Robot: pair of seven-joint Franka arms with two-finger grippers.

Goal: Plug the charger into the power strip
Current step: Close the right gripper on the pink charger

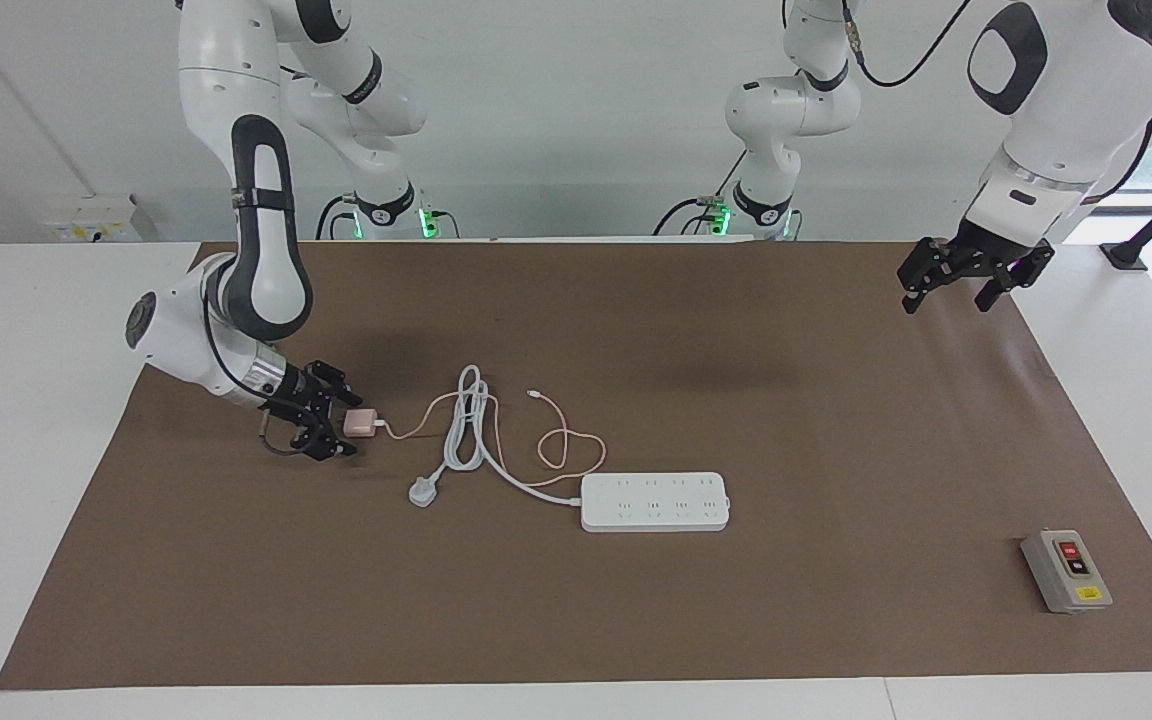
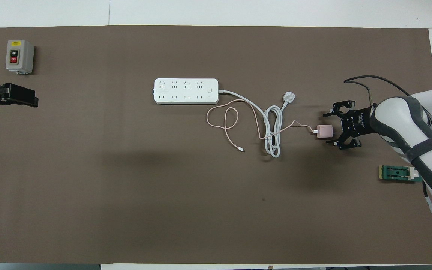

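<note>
The thin pink cable (image 2: 295, 121) rests loosely over the coiled white cord (image 2: 272, 134). So I expect the cable to trail off the coil when I carry the charger.
The charger (image 1: 362, 423) (image 2: 325, 131), a small pale-pink cube, lies on the brown mat toward the right arm's end of the table. Its thin pink cable (image 1: 566, 445) (image 2: 223, 116) loops toward the power strip (image 1: 654, 501) (image 2: 186, 90), a long white block lying flat near the mat's middle, farther from the robots than the charger. My right gripper (image 1: 341, 416) (image 2: 330, 128) is low at the charger's prong end, open, one finger on each side of the cube. My left gripper (image 1: 946, 297) (image 2: 24, 98) hangs open over the mat's corner at the left arm's end.
The strip's thick white cord, coiled, ends in a grey-white plug (image 1: 423, 491) (image 2: 289, 97) between charger and strip. A grey button box (image 1: 1066, 570) (image 2: 20, 56) stands at the left arm's end, far from the robots. A small green part (image 2: 398, 173) lies near the right arm.
</note>
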